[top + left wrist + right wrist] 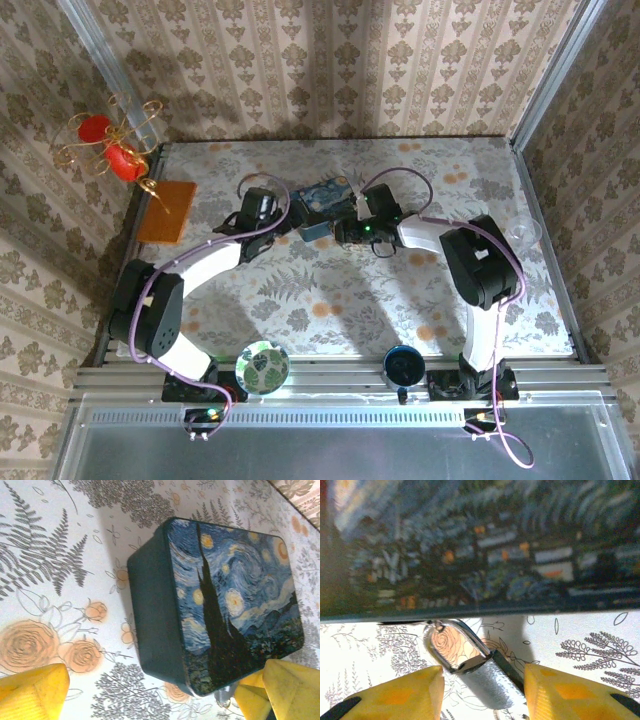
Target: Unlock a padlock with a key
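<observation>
The padlock's body (491,684) is slanting loosely below the tin's edge, so the robot's right gripper needs to clamp its sides (507,676) and keep it straight before the left gripper works on.
The silver padlock (487,680) hangs by its looped shackle (451,645) from the clasp at the lower edge of the blue starry-night tin (480,545). My right gripper (482,676) is open; its yellow fingers (395,695) stand either side of the padlock's body with a gap on both sides. My left gripper (165,680) is wide open around the near end of the tin (220,600), and a bit of silver metal (225,695) shows by the tin's corner. From above, both grippers (288,224) (342,232) meet at the tin (325,193). The key is out of view.
An orange-brown board (167,210) lies at the table's left edge, beside a gold wire ornament with red pieces (108,147). A patterned glass dish (263,367) and a dark blue cup (403,365) stand at the near rail. A clear cup (522,235) sits at the right edge.
</observation>
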